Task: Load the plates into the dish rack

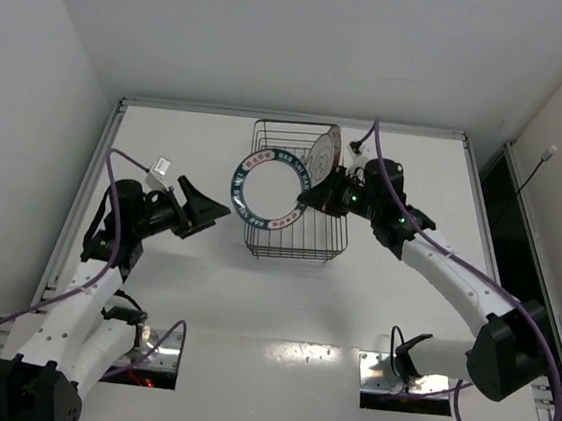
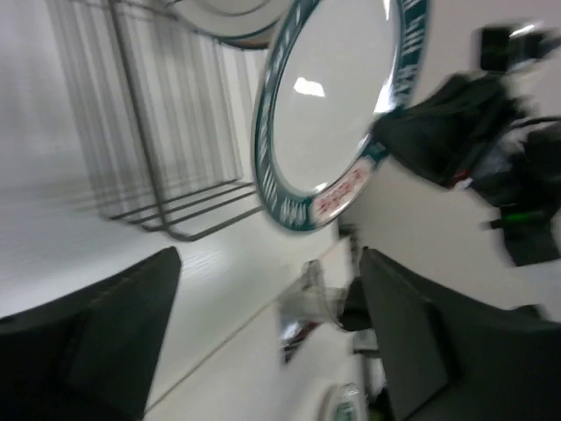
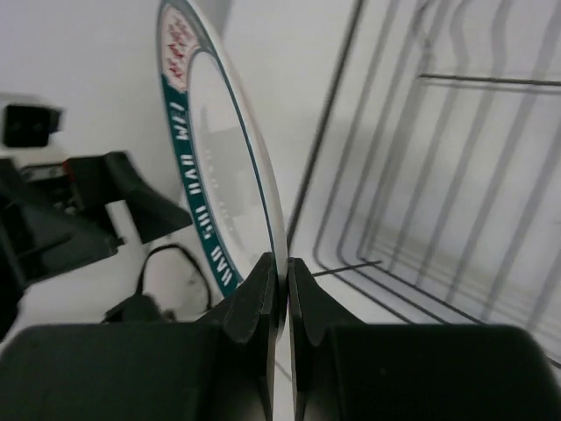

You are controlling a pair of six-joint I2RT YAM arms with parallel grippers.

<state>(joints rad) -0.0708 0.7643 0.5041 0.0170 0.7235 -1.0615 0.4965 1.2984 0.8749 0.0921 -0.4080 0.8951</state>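
The white plate point(image 1: 270, 189) in the robot's right gripper lies broadside across the rack's slots, so the robot should turn the plate edge-on and bring it next to the standing plate.
My right gripper point(image 1: 315, 196) is shut on the rim of the white plate with the blue-teal band point(image 1: 269, 191), holding it upright in the air over the left part of the dish rack point(image 1: 308, 244). It also shows in the right wrist view point(image 3: 219, 167), pinched between the fingertips point(image 3: 263, 281), and in the left wrist view point(image 2: 329, 105). A second plate point(image 1: 323, 155) stands on edge in the rack's far end. My left gripper point(image 1: 219, 210) is open and empty, just left of the held plate. Another plate is partly in view at the bottom edge of the left wrist view.
The dark wire rack point(image 3: 438, 175) sits at the table's far middle. The right arm point(image 2: 473, 149) reaches across from the right. Raised table edges run along the far side and both sides. Two openings lie near the arm bases.
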